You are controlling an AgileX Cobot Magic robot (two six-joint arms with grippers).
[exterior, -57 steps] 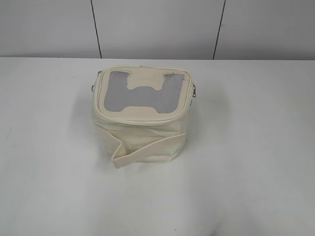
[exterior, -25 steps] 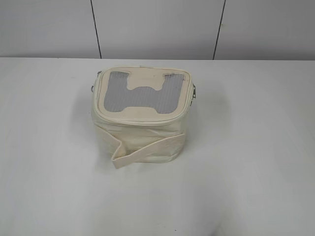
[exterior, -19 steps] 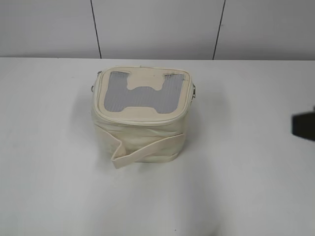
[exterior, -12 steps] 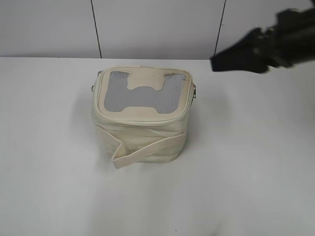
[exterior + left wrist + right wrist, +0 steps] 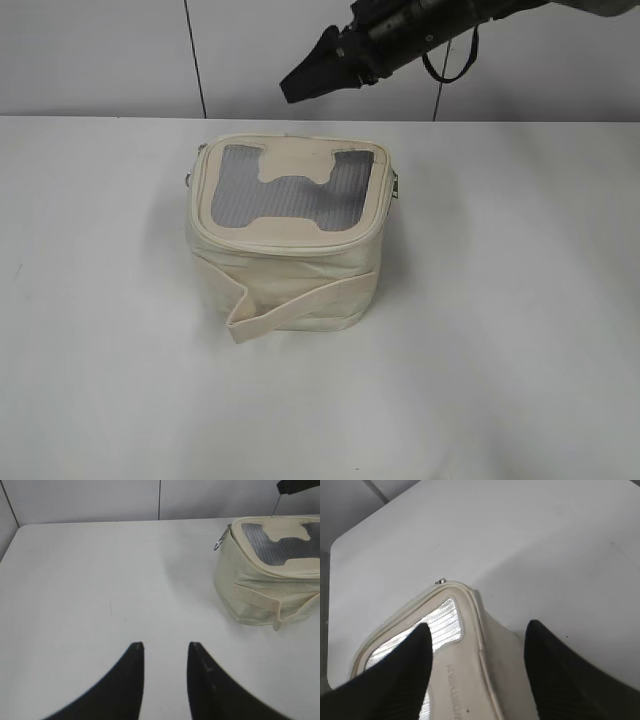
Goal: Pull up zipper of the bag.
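The silver slider (image 5: 188,180) will travel round to the bag's front when the robot pulls it, because the zipper track curves round the front corner (image 5: 199,236).
The cream boxy bag (image 5: 285,270) stands on the white table, its grey mesh top with the H-shaped patch (image 5: 292,185) facing up. The cream zipper track (image 5: 290,243) runs round the top rim, with silver sliders at the left (image 5: 188,181) and right (image 5: 396,187) sides. My right gripper (image 5: 295,88) hovers open above the bag's back edge; in the right wrist view its jaws (image 5: 477,630) straddle the rim (image 5: 479,625) without touching it. My left gripper (image 5: 165,647) is open and empty over bare table, well left of the bag (image 5: 260,595); it is out of the exterior view.
The bag's strap (image 5: 300,305) loops loosely across its front. The white table (image 5: 520,330) ends at a panelled grey wall (image 5: 100,60) behind. A ring pull (image 5: 219,544) hangs at the bag's far left corner in the left wrist view.
My right arm has swung in from the right edge of the exterior view, up and leftward, to above the bag's back edge. The bag has not moved.
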